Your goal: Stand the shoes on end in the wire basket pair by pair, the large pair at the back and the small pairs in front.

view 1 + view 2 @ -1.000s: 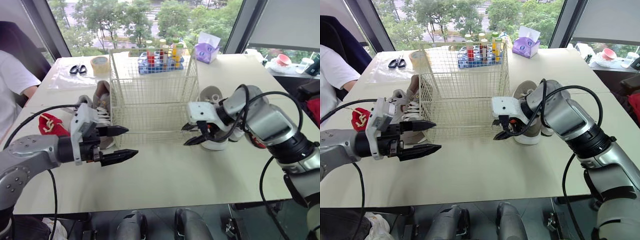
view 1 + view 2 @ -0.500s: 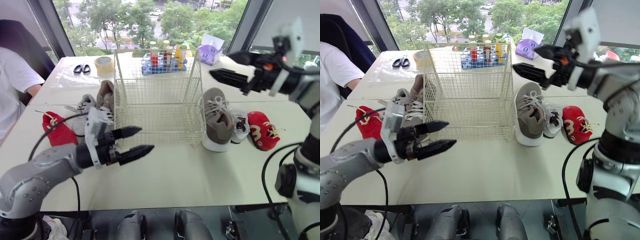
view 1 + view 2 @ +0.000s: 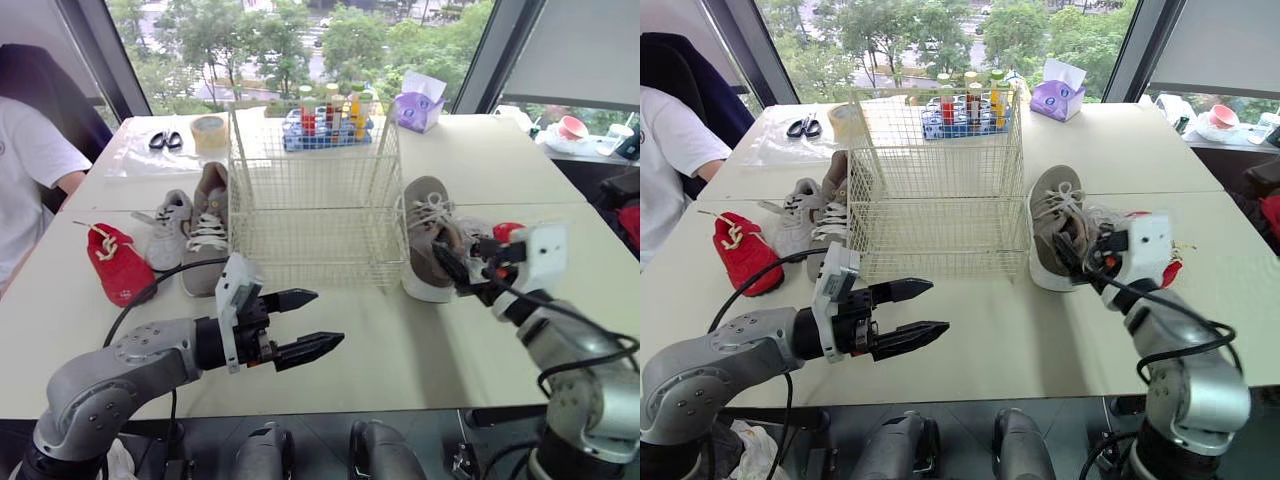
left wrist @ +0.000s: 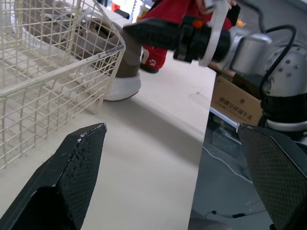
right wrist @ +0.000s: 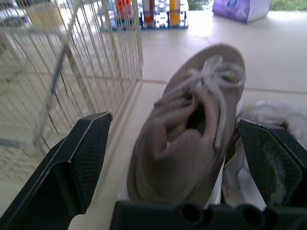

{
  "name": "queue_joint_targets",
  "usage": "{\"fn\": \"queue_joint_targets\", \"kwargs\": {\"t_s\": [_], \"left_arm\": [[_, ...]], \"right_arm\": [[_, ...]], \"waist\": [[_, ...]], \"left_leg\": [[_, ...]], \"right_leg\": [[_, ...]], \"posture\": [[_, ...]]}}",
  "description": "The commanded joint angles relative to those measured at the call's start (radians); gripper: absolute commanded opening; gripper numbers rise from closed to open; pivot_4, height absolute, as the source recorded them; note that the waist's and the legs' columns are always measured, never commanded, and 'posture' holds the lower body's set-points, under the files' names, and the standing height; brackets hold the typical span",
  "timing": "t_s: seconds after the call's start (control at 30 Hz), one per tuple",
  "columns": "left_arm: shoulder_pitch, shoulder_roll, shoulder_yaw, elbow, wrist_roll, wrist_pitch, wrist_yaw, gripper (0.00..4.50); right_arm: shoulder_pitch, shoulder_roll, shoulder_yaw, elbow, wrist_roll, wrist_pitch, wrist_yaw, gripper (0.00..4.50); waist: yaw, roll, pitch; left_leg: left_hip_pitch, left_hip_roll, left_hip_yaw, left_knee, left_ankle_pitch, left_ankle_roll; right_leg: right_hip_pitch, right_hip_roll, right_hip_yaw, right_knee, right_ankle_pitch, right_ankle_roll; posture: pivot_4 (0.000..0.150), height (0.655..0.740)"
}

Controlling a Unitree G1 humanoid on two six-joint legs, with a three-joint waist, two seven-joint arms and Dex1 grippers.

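White laces (image 3: 433,208) lie loose and spread out across the large taupe shoe (image 3: 428,240). The lace loops will hang down from the shoe when I lift and turn it.
The empty wire basket (image 3: 315,190) stands mid-table. To its left lie a small red shoe (image 3: 108,262), a small white shoe (image 3: 168,228) and a large taupe shoe (image 3: 207,225). On the basket's right lies the other large taupe shoe (image 3: 428,235), with a small white shoe (image 3: 478,235) and a red shoe (image 3: 507,232) partly hidden behind my right gripper (image 3: 455,270). That gripper is open, low over the table, its fingers spread either side of the taupe shoe (image 5: 192,129) without touching it. My left gripper (image 3: 325,320) is open and empty over the front of the table.
Behind the basket are a blue rack of bottles (image 3: 328,115), a purple tissue box (image 3: 418,95), a tape roll (image 3: 208,128) and scissors (image 3: 162,140). A person in a white sleeve (image 3: 25,170) sits at the far left. A pink bowl (image 3: 572,127) stands far right.
My right arm moved from the basket's right side to beside the right taupe shoe. My left gripper moved right along the front of the table, still open.
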Motion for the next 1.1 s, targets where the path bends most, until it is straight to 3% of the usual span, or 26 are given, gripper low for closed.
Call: {"fn": "queue_joint_targets", "kwargs": {"t_s": [0.03,0.17,0.23,0.53,0.63,0.77,0.97,1.1], "left_arm": [[-0.014,0.016,0.011,0.0,0.013,-0.016,-0.021,4.5],[-0.017,0.026,0.011,0.007,0.049,-0.023,-0.029,4.5],[-0.018,0.025,0.019,0.009,0.052,-0.025,-0.025,4.5],[-0.023,0.046,0.049,0.015,0.036,-0.013,-0.036,4.5],[-0.049,0.073,0.067,0.04,0.013,-0.001,-0.06,4.5],[-0.141,0.116,0.157,0.158,-0.139,0.043,-0.105,4.5],[-0.342,0.129,0.27,0.418,-0.339,0.083,-0.074,4.5],[-0.552,0.157,0.308,0.632,-0.324,0.079,-0.092,4.5]], "right_arm": [[-0.011,-0.007,0.058,0.087,-0.022,-0.116,-0.019,4.48],[-0.019,-0.022,0.121,0.214,-0.077,-0.177,-0.065,4.48],[-0.015,-0.016,0.131,0.233,-0.083,-0.199,-0.082,3.96],[0.022,0.002,0.166,0.205,-0.084,-0.212,-0.145,0.24],[-0.004,0.008,0.147,0.166,-0.073,-0.216,-0.176,0.17],[-0.211,-0.02,0.067,0.126,-0.074,-0.281,-0.258,0.17],[-0.408,-0.183,0.064,0.107,-0.125,-0.407,-0.235,0.17],[-0.558,-0.363,0.1,0.189,-0.145,-0.565,-0.095,0.17]], "waist": [[0.0,0.0,0.0],[-0.001,0.0,0.0],[-0.001,0.0,0.0],[0.001,-0.001,-0.001],[0.005,-0.001,-0.001],[0.003,0.005,0.003],[0.008,0.005,0.003],[0.004,0.004,0.004]], "left_leg": [[0.0,0.0,0.0,0.0,0.0,0.0],[0.001,0.0,0.0,0.0,0.0,0.0],[0.001,0.0,0.0,0.0,0.0,0.0],[0.005,0.001,-0.001,-0.001,-0.001,0.0],[0.005,0.001,-0.001,-0.001,-0.001,0.0],[0.002,0.0,-0.001,-0.001,-0.001,0.0],[-0.007,-0.002,-0.001,-0.002,0.004,-0.005],[-0.007,-0.002,0.0,-0.001,0.004,-0.005]], "right_leg": [[0.0,0.0,0.0,0.0,0.0,0.0],[0.001,0.0,0.0,-0.001,0.0,0.0],[0.001,0.0,0.0,-0.001,0.0,0.0],[0.005,0.0,0.0,-0.002,-0.001,-0.001],[0.005,0.0,0.0,-0.002,-0.001,-0.001],[0.003,0.0,0.0,-0.002,-0.001,-0.002],[-0.008,0.001,-0.001,0.001,0.001,0.004],[-0.006,0.001,-0.001,0.0,0.0,0.005]], "posture": [[0.15,0.74],[0.15,0.74],[0.15,0.74],[0.15,0.74],[0.15,0.74],[0.15,0.74],[0.15,0.74],[0.15,0.74]]}}
